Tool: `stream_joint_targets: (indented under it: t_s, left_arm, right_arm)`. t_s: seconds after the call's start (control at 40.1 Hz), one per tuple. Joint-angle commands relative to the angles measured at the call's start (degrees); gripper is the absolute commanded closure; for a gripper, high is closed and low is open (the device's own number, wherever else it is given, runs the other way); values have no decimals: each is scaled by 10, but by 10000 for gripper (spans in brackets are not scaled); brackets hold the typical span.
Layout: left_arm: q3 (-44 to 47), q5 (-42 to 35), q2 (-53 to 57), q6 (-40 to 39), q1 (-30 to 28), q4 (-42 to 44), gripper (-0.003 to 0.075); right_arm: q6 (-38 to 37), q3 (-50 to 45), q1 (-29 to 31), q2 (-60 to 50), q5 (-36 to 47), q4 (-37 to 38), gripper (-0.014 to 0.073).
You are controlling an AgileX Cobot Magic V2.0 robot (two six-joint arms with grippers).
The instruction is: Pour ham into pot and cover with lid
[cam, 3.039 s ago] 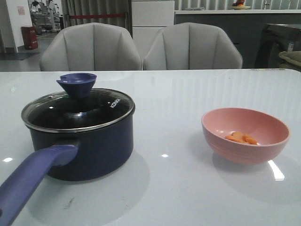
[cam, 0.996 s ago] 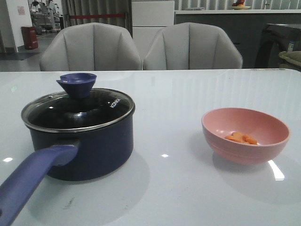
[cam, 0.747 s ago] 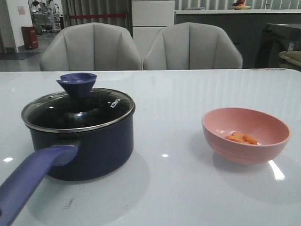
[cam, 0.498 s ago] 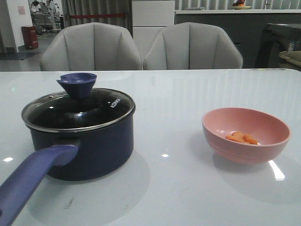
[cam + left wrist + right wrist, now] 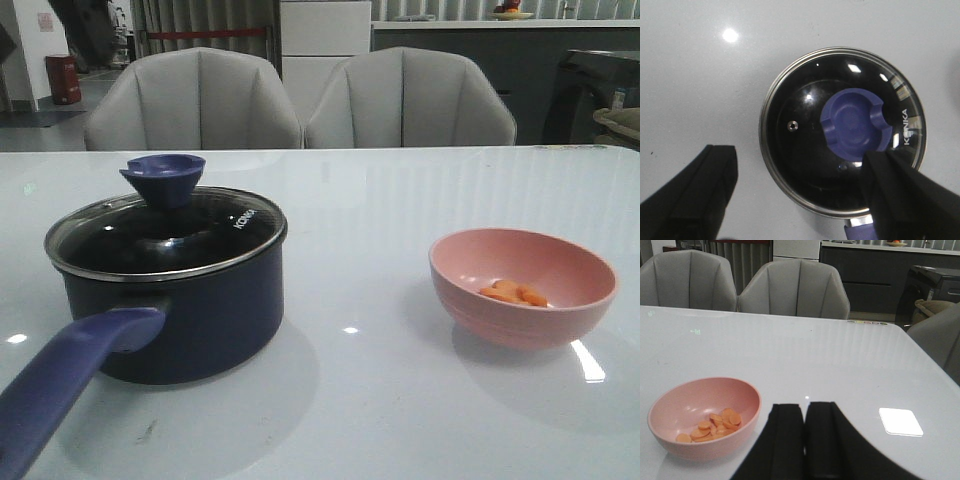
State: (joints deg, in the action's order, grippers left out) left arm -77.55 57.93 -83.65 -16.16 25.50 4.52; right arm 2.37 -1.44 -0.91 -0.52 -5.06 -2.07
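Observation:
The glass lid's rim [image 5: 165, 276] is resting over the pot's edge, so I expect the lid [image 5: 125, 238] to come off and leave the pot standing when I lift its knob.
The dark navy pot [image 5: 190, 310] stands at the left of the table, its purple-blue handle [image 5: 60, 385] toward the front. The glass lid [image 5: 160, 240] with its purple-blue knob [image 5: 163, 178] sits on it. From above, the left wrist view shows the lid [image 5: 800, 165] and knob [image 5: 855, 125]. My left gripper [image 5: 800, 175] is open above the lid, empty, with one finger beside the knob. Several ham slices [image 5: 512, 293] lie in the pink bowl [image 5: 520, 290] at the right, which also shows with the ham [image 5: 710, 425] in the right wrist view [image 5: 705, 417]. My right gripper [image 5: 805, 407] is shut and empty, beside the bowl.
Two grey chairs [image 5: 300, 100] stand behind the table's far edge. The white table [image 5: 380, 200] reflects ceiling lights. My left gripper's fingertips show at the top left of the front view.
The pot, the lid and the bowl have not moved. My left gripper has come into the front view at the top left.

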Motion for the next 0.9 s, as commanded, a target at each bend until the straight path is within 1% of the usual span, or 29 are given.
stream_joint_targets:
  t_s: [0.0, 0.075, 0.224, 0.473, 0.523, 0.673, 0.872]
  left_arm:
    - [-54, 5, -23, -35, 17, 16, 155]
    - [-84, 33, -54, -47, 22, 10, 155]
    - [-131, 68, -104, -46, 22, -32, 155]
    - [-172, 122, -157, -47, 22, -63, 151]
    - [-174, 123, -162, -47, 22, -64, 148]
    - [-179, 120, -176, -48, 22, -78, 99]
    - [-180, 113, -196, -78, 22, -78, 99]
  right_arm:
    - [2, -6, 4, -11, 44, 7, 453]
    - [2, -6, 4, -11, 44, 7, 453]
    - [2, -6, 4, -11, 44, 7, 453]
    - [2, -6, 4, -11, 44, 7, 453]
    - [2, -6, 4, -11, 44, 7, 453]
    - [2, -6, 4, -11, 44, 7, 453]
    - [2, -6, 4, -11, 44, 7, 453]
